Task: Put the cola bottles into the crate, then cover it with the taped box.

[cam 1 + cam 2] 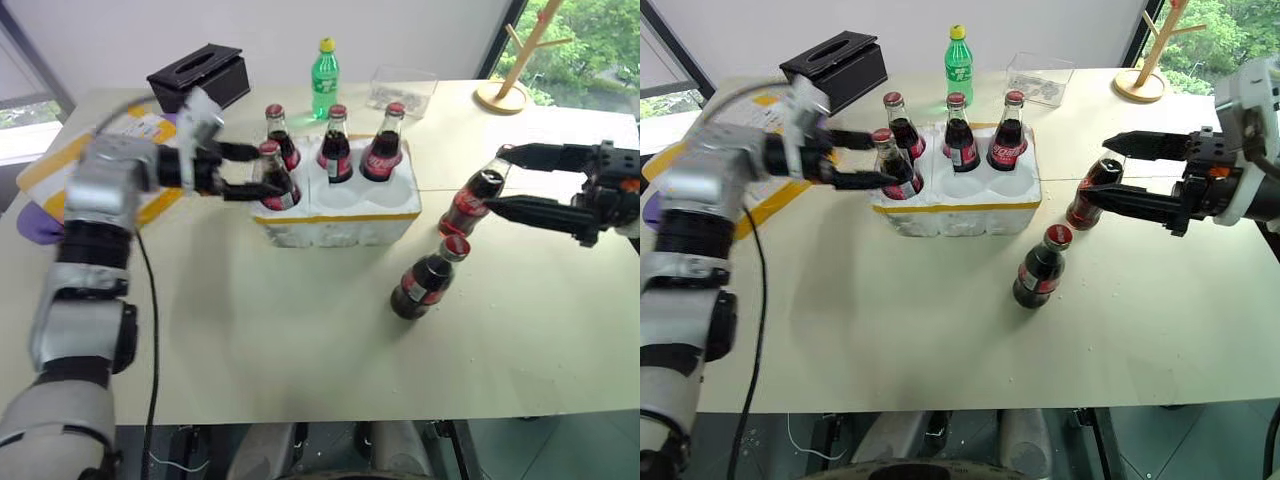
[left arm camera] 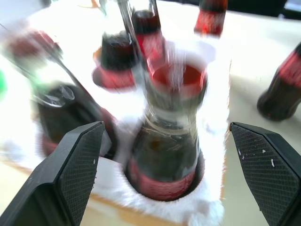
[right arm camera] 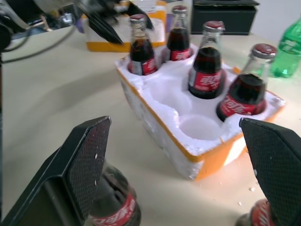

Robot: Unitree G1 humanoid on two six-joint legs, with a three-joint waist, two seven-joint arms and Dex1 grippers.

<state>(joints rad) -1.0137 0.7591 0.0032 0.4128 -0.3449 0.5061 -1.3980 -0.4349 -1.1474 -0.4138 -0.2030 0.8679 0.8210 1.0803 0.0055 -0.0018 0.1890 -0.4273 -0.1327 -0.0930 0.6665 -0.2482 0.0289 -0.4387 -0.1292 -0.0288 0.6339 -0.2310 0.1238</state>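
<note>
My gripper will lower the cola bottle (image 1: 468, 206) into the crate, and the bottle's neck should stay above the crate's rim, because the seated bottles (image 1: 381, 157) go down only as far as their labels.
The white foam crate (image 1: 340, 215) with its yellow band stands mid-table. Three cola bottles (image 1: 335, 145) fill its back row and a fourth (image 1: 275, 180) sits in the front left well. My left gripper (image 1: 255, 170) is open, one finger on each side of that fourth bottle (image 2: 167, 160) without touching it. Two more cola bottles stand on the table right of the crate. My right gripper (image 1: 497, 176) is open near one with nothing (image 1: 475, 205) between its fingers; the other (image 1: 428, 280) stands nearer the front. The taped box (image 1: 45, 165) lies far left, partly behind my left arm.
Behind the crate are a black tissue box (image 1: 200, 75), a green bottle with a yellow cap (image 1: 324, 75) and a clear plastic container (image 1: 403, 90). A wooden stand (image 1: 503, 92) is at the back right. Two front wells (image 3: 197, 127) of the crate hold nothing.
</note>
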